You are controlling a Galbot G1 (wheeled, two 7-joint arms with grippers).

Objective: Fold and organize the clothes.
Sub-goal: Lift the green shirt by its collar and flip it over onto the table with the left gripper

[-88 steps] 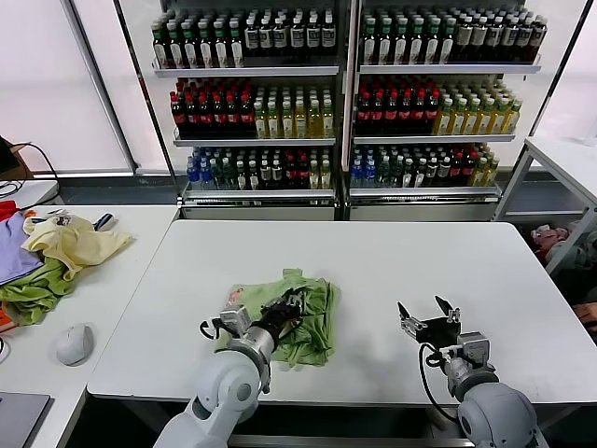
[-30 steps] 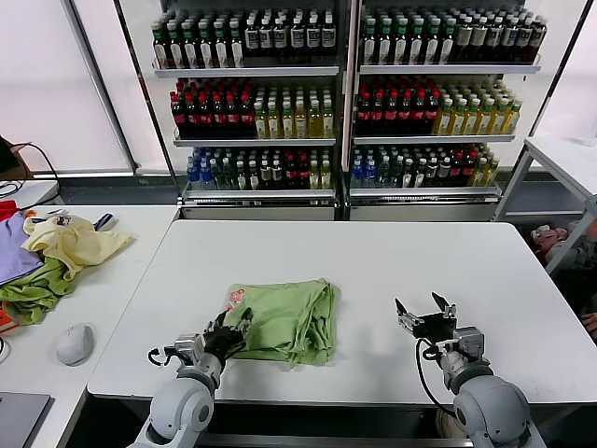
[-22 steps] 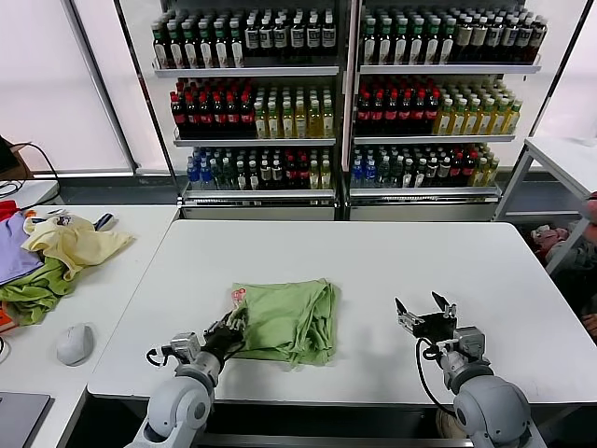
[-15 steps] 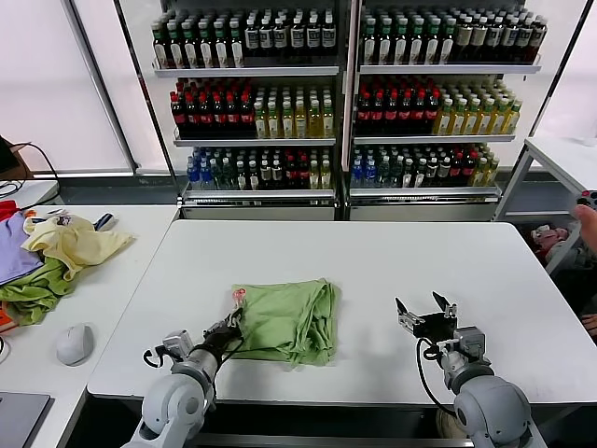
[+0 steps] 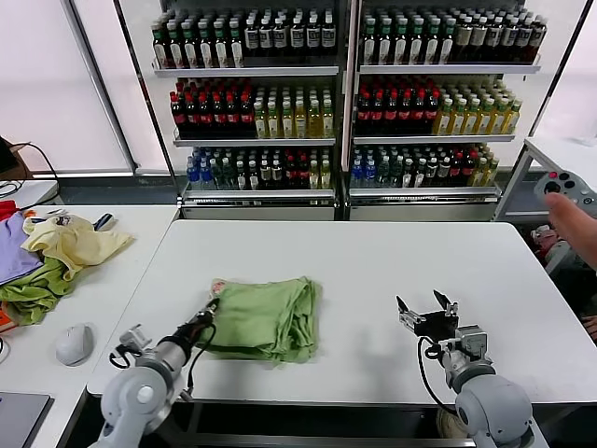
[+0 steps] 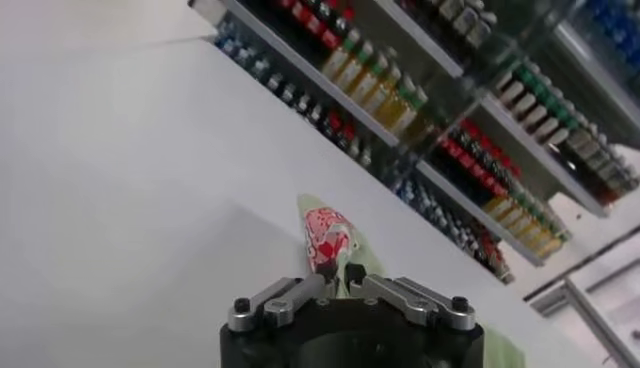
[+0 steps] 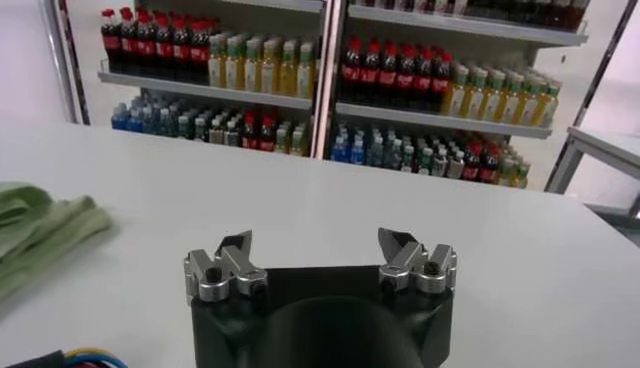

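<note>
Next, I carry the polo shirt's pinched corner with my left gripper across to the shirt's opposite end (image 5: 306,317) to turn the shirt face up, because it lies print side down (image 5: 218,286).
The sage-green polo shirt (image 5: 266,317) lies folded into a rough rectangle on the white table (image 5: 373,257), left of centre near the front edge. A bit of its red-and-white print shows at its far left corner. My left gripper (image 5: 207,311) is at that corner, low on the table, shut on the shirt's edge. In the left wrist view the left gripper (image 6: 335,280) pinches the cloth just below the print (image 6: 325,235). My right gripper (image 5: 425,308) is open and empty above the table to the shirt's right. The right wrist view shows it (image 7: 318,250) with the shirt (image 7: 40,225) off to one side.
A side table at the left holds a pale yellow garment (image 5: 75,243), an olive-green one (image 5: 33,289), a purple one (image 5: 11,252) and a grey mouse-shaped object (image 5: 73,343). Bottle shelves (image 5: 345,103) stand behind. A person's hand (image 5: 574,229) reaches in at the far right.
My left gripper has pulled back to the left and forward, dragging the folded shirt a little leftward. The right gripper has stayed put. A person's hand has come in at the right.
</note>
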